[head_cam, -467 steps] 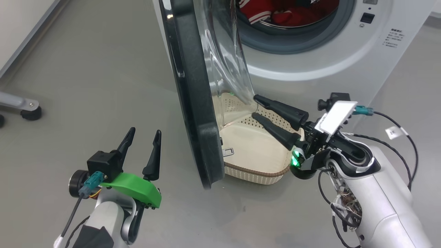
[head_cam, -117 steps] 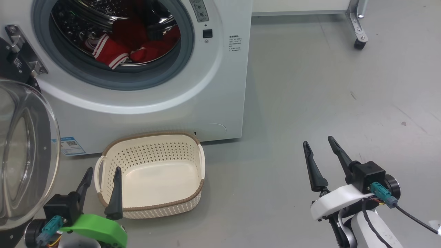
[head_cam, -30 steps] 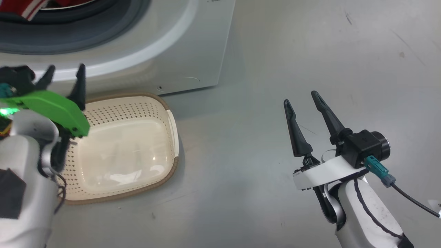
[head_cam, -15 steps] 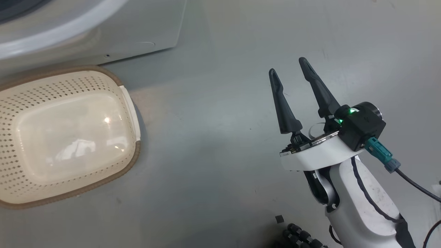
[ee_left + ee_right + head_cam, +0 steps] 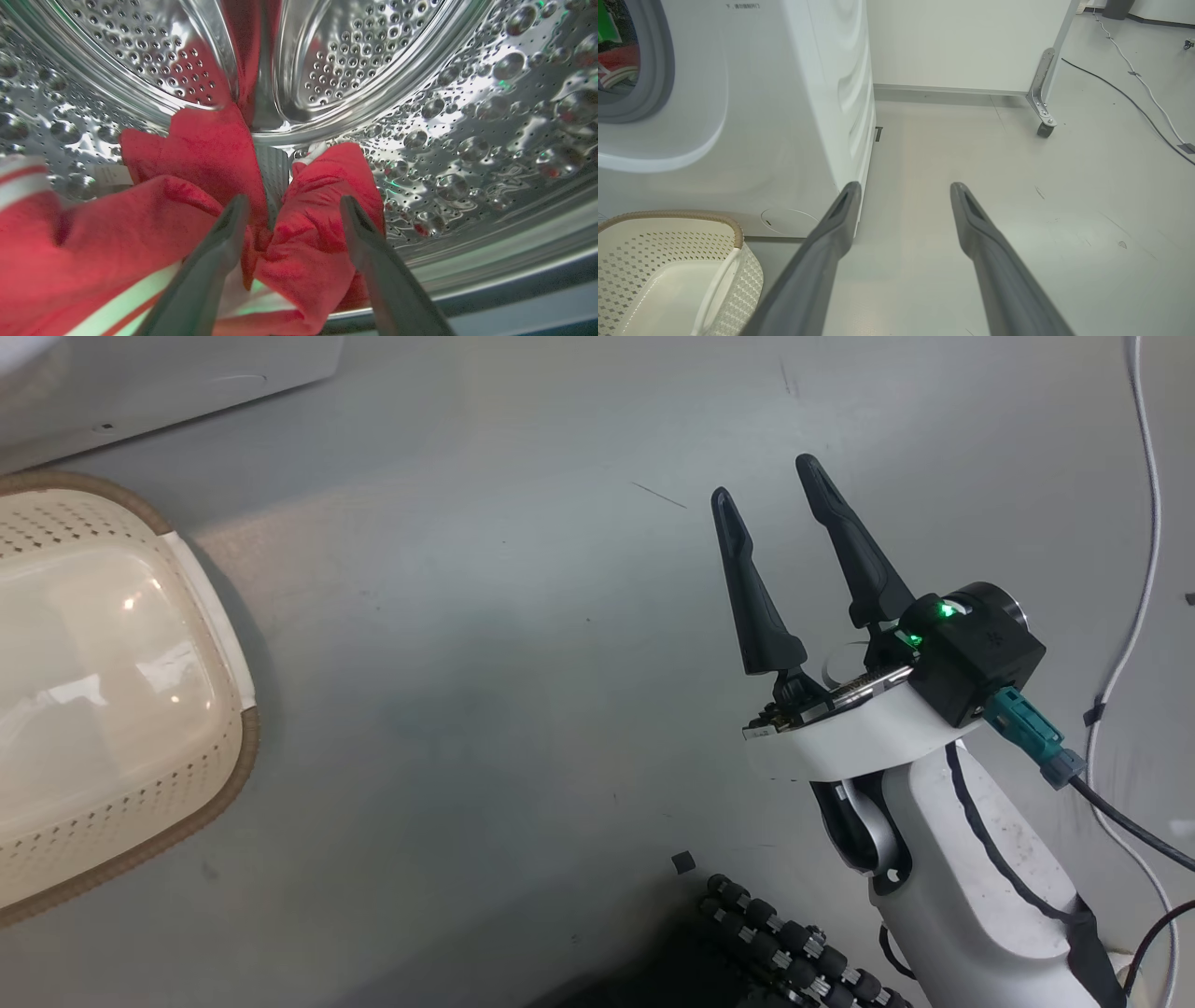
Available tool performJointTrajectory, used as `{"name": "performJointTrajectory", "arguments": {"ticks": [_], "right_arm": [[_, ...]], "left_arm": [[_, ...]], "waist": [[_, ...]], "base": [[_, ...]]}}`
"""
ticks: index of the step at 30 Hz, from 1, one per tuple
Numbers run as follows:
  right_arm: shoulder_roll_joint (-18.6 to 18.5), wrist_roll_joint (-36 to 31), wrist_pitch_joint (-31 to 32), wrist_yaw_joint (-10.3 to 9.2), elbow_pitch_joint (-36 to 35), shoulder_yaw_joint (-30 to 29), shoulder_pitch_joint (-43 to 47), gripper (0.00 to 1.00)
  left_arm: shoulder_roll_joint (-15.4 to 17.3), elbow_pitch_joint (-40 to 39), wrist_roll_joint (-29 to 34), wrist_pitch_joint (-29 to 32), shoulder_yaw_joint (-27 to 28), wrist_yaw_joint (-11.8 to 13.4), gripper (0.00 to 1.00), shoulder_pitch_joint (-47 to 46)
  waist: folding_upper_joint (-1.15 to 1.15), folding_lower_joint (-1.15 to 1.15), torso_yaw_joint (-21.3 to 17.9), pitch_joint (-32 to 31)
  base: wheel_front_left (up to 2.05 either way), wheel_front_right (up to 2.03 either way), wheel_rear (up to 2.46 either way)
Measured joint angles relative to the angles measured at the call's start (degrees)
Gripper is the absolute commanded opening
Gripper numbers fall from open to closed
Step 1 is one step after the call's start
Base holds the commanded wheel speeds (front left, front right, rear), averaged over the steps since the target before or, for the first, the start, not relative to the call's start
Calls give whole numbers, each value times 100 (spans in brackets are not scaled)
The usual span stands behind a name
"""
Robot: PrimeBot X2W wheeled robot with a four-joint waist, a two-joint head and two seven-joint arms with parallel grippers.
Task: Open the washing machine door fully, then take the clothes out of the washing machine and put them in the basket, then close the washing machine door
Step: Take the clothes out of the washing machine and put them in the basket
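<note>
My gripper will bring the garment's bunched fold (image 5: 322, 235) out alone when it pulls, and the striped fabric will stay behind, because the drum shows in a gap (image 5: 273, 173) beside the fold.
In the left wrist view my left gripper (image 5: 292, 205) is open inside the steel drum, its fingers straddling a bunched fold of the bright red clothes (image 5: 313, 224); more red fabric with white striped trim (image 5: 18, 184) lies at the left. My right gripper (image 5: 766, 490) stands open and empty over bare floor, well right of the cream basket (image 5: 112, 663), which holds nothing. The white washing machine (image 5: 794, 93) rises left of the right gripper (image 5: 903, 189), with the basket (image 5: 668, 261) at its foot. The door is out of view.
A black ribbed part of the robot's base (image 5: 794, 943) lies at the bottom of the head view. Cables (image 5: 1144, 569) run along the floor at the right. A wheeled frame leg (image 5: 1043, 109) stands beyond the machine, beside a white wall panel.
The head camera has swung right and down, so the basket and machine slid left and the left arm left the picture. The right gripper stays open.
</note>
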Motion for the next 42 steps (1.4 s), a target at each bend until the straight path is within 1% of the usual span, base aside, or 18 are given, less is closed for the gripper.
{"name": "performJointTrajectory", "arguments": {"ticks": [6, 11, 12, 13, 14, 15, 17, 25, 27, 31, 36, 42], "right_arm": [[11, 0, 0, -49, 3, 3, -18, 100], [20, -1, 0, -57, 4, 38, -90, 100], [21, -1, 0, -57, 4, 41, -105, 100], [21, -2, 0, -58, 4, 42, -113, 100], [21, -2, 0, -58, 4, 47, -118, 100], [21, -2, 0, -59, 4, 56, -120, 100], [21, -3, 0, -100, 4, 74, -124, 100], [21, -5, 0, -110, 19, 97, -181, 100], [21, -13, 0, -152, 43, 88, -208, 100], [21, -34, 0, -153, 80, 65, -207, 100], [20, -74, 0, -156, 93, 51, -210, 100], [19, -123, 0, -156, 159, 46, -215, 100]], "left_arm": [[49, 371, 91, -15, -31, 1, 100, -82], [78, 661, 155, 81, -77, 98, 100, -224], [80, 724, 158, 135, -97, 108, 94, -255], [90, 767, 178, 175, -120, 108, 37, -288], [98, 809, 193, 197, -155, 108, 13, -317], [98, 846, 194, 227, -187, 108, 0, -345], [96, 910, 250, 242, -257, 107, 0, -378], [78, 1048, 498, 170, -446, 105, 0, -506], [27, 1083, 510, -19, -486, 98, 0, -512], [-27, 1082, 547, -294, -552, 88, 0, -514], [-97, 1072, 550, -687, -572, -5, 0, -500], [-275, 924, 544, -1312, -570, -63, 0, -135]], "waist": [[0, 0, -187, 206], [0, 0, -211, 262], [0, 0, -205, 262], [0, 0, -197, 261], [0, 0, -189, 260], [0, 0, -181, 258], [0, 0, -165, 255], [0, -1, -112, 228], [0, -1, -85, 190], [0, -1, -32, 112], [0, -1, 57, -7], [0, -1, 174, -214]], "base": [[0, 0, 0], [0, 0, 0], [0, 0, 0], [0, 0, 0], [0, 0, 0], [0, 0, 0], [0, 0, 0], [0, 0, 0], [0, 0, 0], [0, 0, 0], [0, 0, 0], [0, 0, 0]]}}
